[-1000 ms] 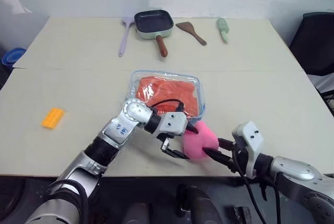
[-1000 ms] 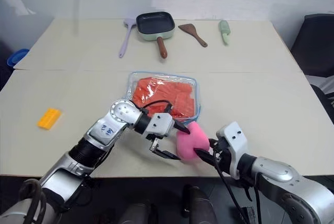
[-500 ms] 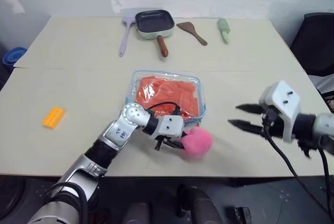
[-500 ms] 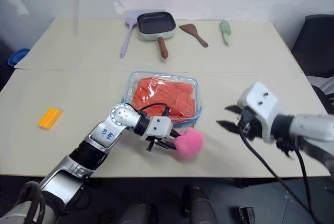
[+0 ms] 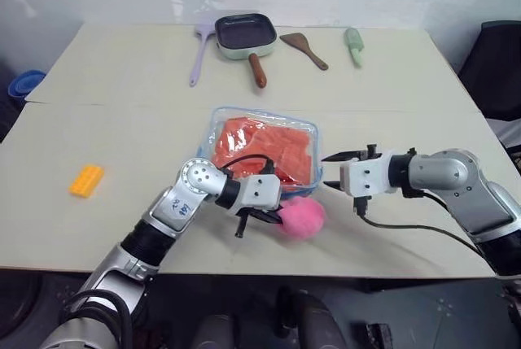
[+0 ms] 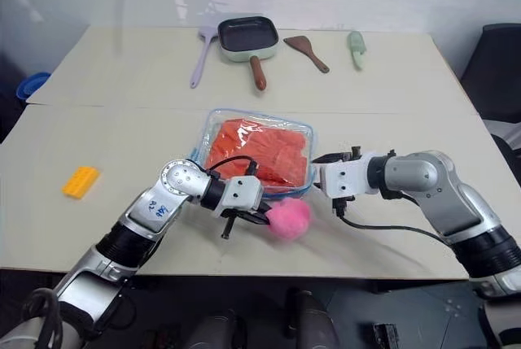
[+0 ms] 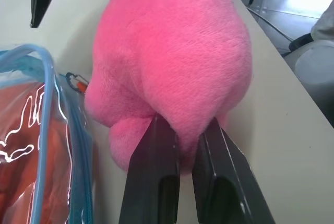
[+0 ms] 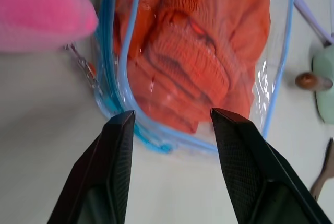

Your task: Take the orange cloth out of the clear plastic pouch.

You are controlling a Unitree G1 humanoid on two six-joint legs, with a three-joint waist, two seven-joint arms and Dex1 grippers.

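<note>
My gripper is to pull the pink fluffy ball. The pouch's blue zipper (image 8: 107, 38) will slide open then, because a metal chain (image 8: 82, 65) ties the ball to it.
The clear plastic pouch (image 5: 214, 127) with blue trim lies flat mid-table, and the orange cloth (image 5: 269, 144) is crumpled inside it. Just in front of its near right corner sits a pink fluffy ball (image 5: 302, 217). My left gripper (image 5: 275, 215) is shut on the ball's side; the left wrist view shows both fingers (image 7: 154, 172) pinching the fluff. My right gripper (image 5: 326, 171) hovers open at the pouch's right edge, pointing at it with nothing between its fingers (image 8: 112, 172). In the right wrist view the cloth (image 8: 193, 51) shows through the plastic straight ahead.
At the far edge lie a frying pan (image 5: 241, 36), a purple spatula (image 5: 197, 52), a brown spatula (image 5: 303, 48) and a green tool (image 5: 353, 44). A yellow ridged block (image 5: 86, 180) sits at the left. A black chair (image 5: 496, 64) stands beside the table's right side.
The left gripper closed on the pink ball. The right gripper left the ball, swung out to the right, rolled over, then came in to the pouch's right edge.
</note>
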